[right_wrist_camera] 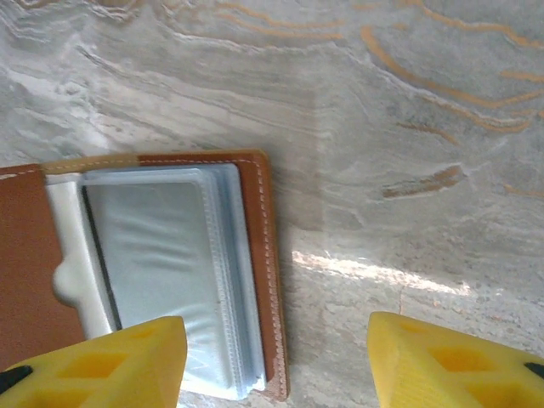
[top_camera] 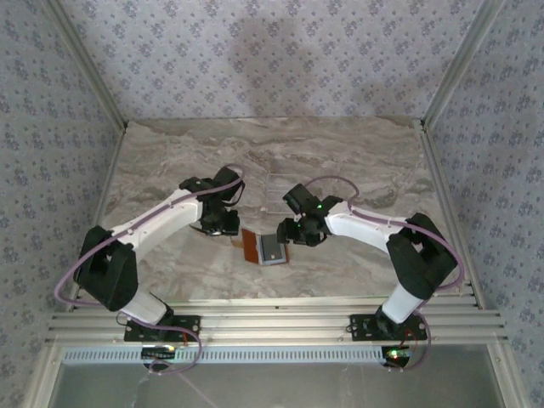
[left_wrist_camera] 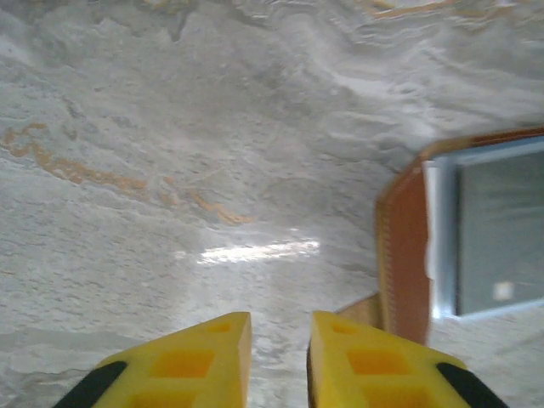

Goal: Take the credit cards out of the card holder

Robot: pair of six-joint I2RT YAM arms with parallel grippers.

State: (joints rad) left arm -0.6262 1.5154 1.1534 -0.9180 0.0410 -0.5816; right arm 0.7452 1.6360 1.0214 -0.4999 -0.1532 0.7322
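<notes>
My left gripper faces the card holder's brown cover (top_camera: 251,246), which slants up toward the sleeves, so it should open, take the cover's outer edge (top_camera: 244,244) and spread it flat before it reaches the cards.
The card holder (top_camera: 264,247) lies open on the marble table between my two grippers, orange-brown leather outside and pale blue-grey sleeves (right_wrist_camera: 161,255) inside. The credit cards are hidden in it. A thin dark edge (right_wrist_camera: 99,263) runs along the sleeves' left side, and I cannot tell whether it is a card. My left gripper (left_wrist_camera: 280,327) hangs low just left of the holder's stitched edge (left_wrist_camera: 401,255), its jaws a narrow gap apart, the right one over the holder's tan strap. My right gripper (right_wrist_camera: 276,340) is partly open, with its left finger (right_wrist_camera: 110,361) over the sleeves and the holder's right edge (right_wrist_camera: 259,246) between the fingers.
The marble tabletop (top_camera: 272,161) stretches bare behind the holder. Patterned walls with metal rails (top_camera: 93,76) close in the back and sides. An aluminium frame (top_camera: 272,319) runs along the near edge, where both arm bases are bolted.
</notes>
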